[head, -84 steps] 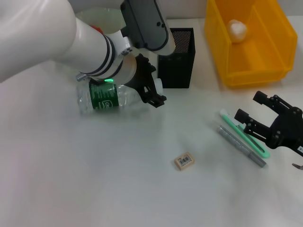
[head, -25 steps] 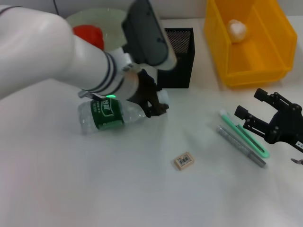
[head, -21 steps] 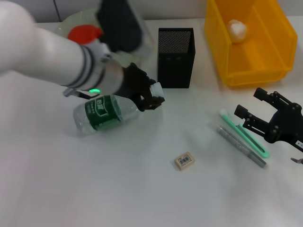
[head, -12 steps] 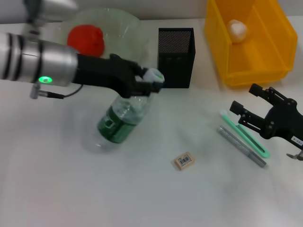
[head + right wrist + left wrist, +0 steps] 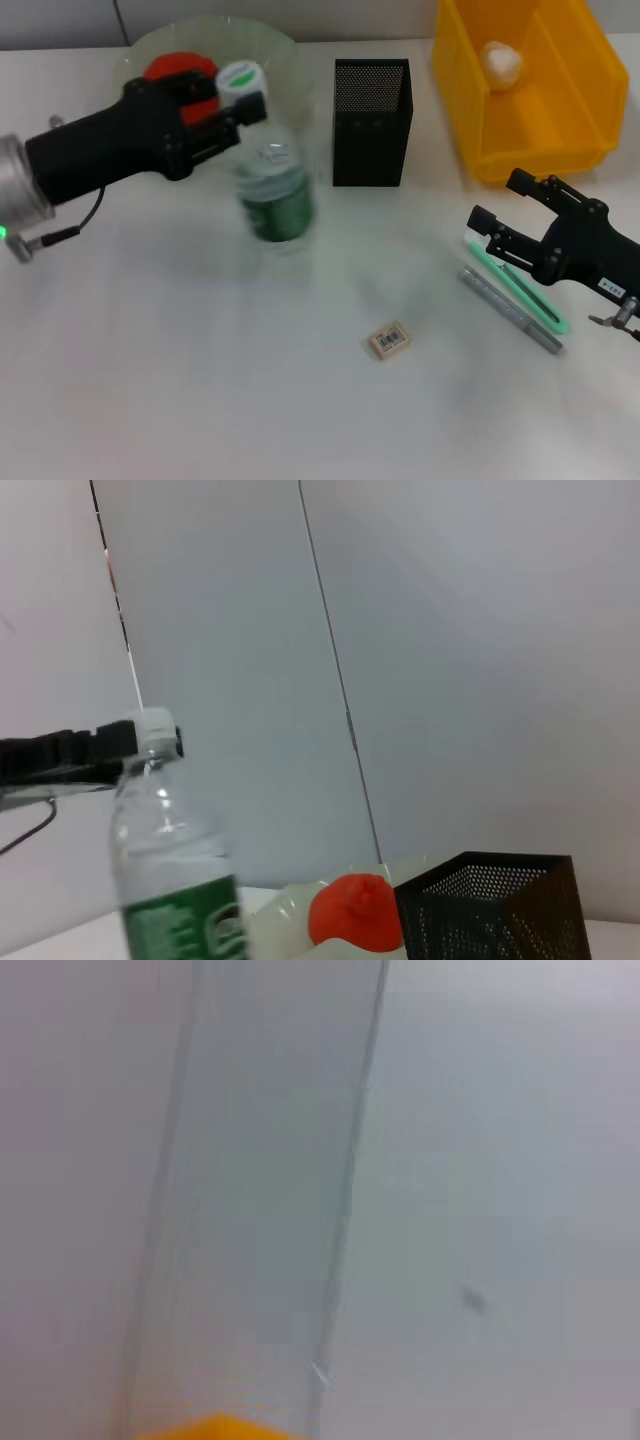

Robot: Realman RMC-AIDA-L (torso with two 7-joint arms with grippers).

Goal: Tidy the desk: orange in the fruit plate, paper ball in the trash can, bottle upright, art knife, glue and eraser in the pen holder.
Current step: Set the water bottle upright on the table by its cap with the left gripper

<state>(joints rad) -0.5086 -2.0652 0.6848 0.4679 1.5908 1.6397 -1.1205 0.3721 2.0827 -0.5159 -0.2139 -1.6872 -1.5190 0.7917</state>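
Note:
The bottle is hanging cap up with its base (image 5: 281,238) toward the desk, so my left gripper should now lower it beside the fruit plate until the bottle stands on its base.
The bottle (image 5: 272,178) stands about upright in front of the fruit plate (image 5: 290,60). My left gripper (image 5: 235,95) is shut on its neck, just under the white cap (image 5: 240,77). The right wrist view shows the bottle (image 5: 170,870) with the gripper (image 5: 70,755) at its cap. The orange (image 5: 178,68) lies in the fruit plate, partly hidden by the gripper. The paper ball (image 5: 500,62) sits in the trash can (image 5: 560,140). My right gripper (image 5: 498,200) hangs open over the far end of a green stick (image 5: 518,287) and a grey stick (image 5: 510,310); I cannot tell which is art knife or glue. The eraser (image 5: 388,341) lies alone.
The pen holder (image 5: 370,122) stands between the bottle and the trash can, close to the bottle's right. A thin cable (image 5: 70,232) trails from my left wrist over the table. The left wrist view shows a blurred wall and an orange-yellow corner at the bottom edge.
My left gripper swung the bottle from lying on its side to upright and carried it back toward the fruit plate. My right gripper edged left and farther over the two sticks.

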